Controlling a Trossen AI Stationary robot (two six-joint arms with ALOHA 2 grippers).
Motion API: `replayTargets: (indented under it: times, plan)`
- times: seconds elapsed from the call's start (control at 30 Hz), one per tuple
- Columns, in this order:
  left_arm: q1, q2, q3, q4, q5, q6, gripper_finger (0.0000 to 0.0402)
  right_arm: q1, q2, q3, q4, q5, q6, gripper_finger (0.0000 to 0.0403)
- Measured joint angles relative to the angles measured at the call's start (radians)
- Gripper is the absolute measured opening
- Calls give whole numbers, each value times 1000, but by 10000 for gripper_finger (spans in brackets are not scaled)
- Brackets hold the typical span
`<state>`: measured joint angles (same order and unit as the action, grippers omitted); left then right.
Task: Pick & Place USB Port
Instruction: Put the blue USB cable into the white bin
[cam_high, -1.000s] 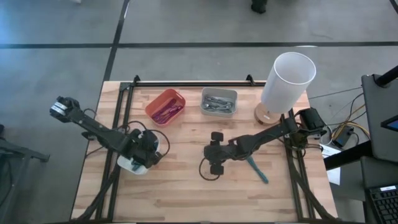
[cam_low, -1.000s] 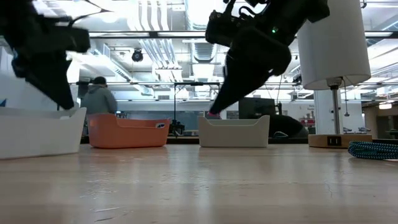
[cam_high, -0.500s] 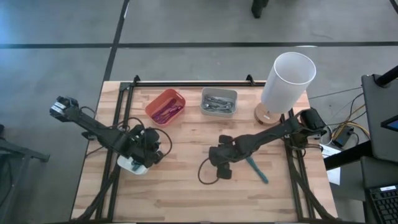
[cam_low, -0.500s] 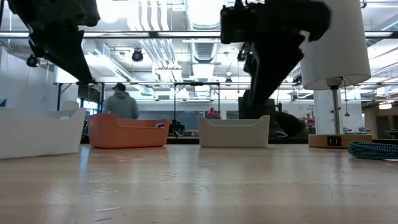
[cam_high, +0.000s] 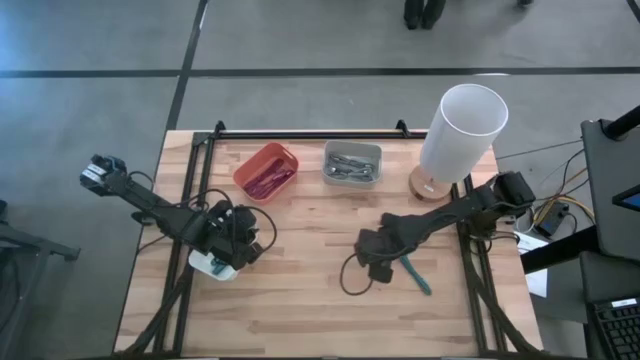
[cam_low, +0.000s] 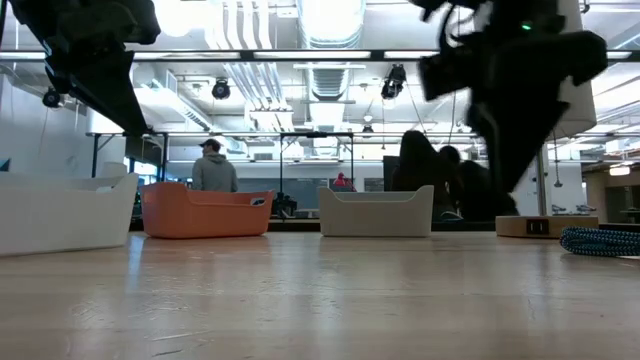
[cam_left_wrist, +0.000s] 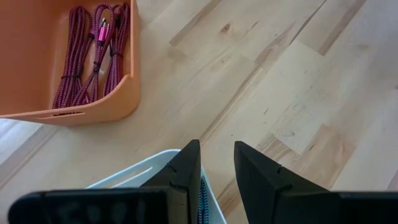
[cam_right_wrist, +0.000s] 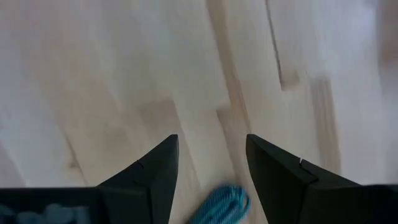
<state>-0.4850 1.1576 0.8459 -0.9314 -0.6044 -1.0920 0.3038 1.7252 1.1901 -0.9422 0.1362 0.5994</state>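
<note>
My right gripper should turn and move back along the cable (cam_high: 414, 275) before it closes, because only the teal-blue cable's tip (cam_right_wrist: 235, 194) is between its fingers, at a slant.
A teal-blue coiled USB cable (cam_high: 412, 272) lies on the wooden table near its right side; its end (cam_right_wrist: 221, 202) shows between my right fingers. My right gripper (cam_high: 372, 256) is open and hovers just left of that cable, touching nothing (cam_right_wrist: 211, 140). My left gripper (cam_high: 236, 238) is open and hovers above the white bin (cam_high: 212, 264), over the bin's rim (cam_left_wrist: 149, 175). A blue braided cable (cam_left_wrist: 200, 198) lies inside that bin. In the low view the teal-blue cable (cam_low: 600, 240) rests at the table's right.
An orange bin (cam_high: 266, 170) holding magenta cables (cam_left_wrist: 93, 50) and a pale bin (cam_high: 352, 163) of silvery parts stand at the far side. A white lamp (cam_high: 460, 128) stands at the far right on a wooden base (cam_low: 545, 226). People show in the room behind.
My right gripper has moved toward the table's right and slightly toward its near edge, ending beside the teal-blue cable. My left gripper has risen from the white bin's rim and then kept still.
</note>
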Motion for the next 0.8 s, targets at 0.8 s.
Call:
replayTargets:
  times: [0.8]
  plan:
    - [1, 0, -1, 2, -26, -2, 92, 26, -241, -433, 222, -159, 554, 185]
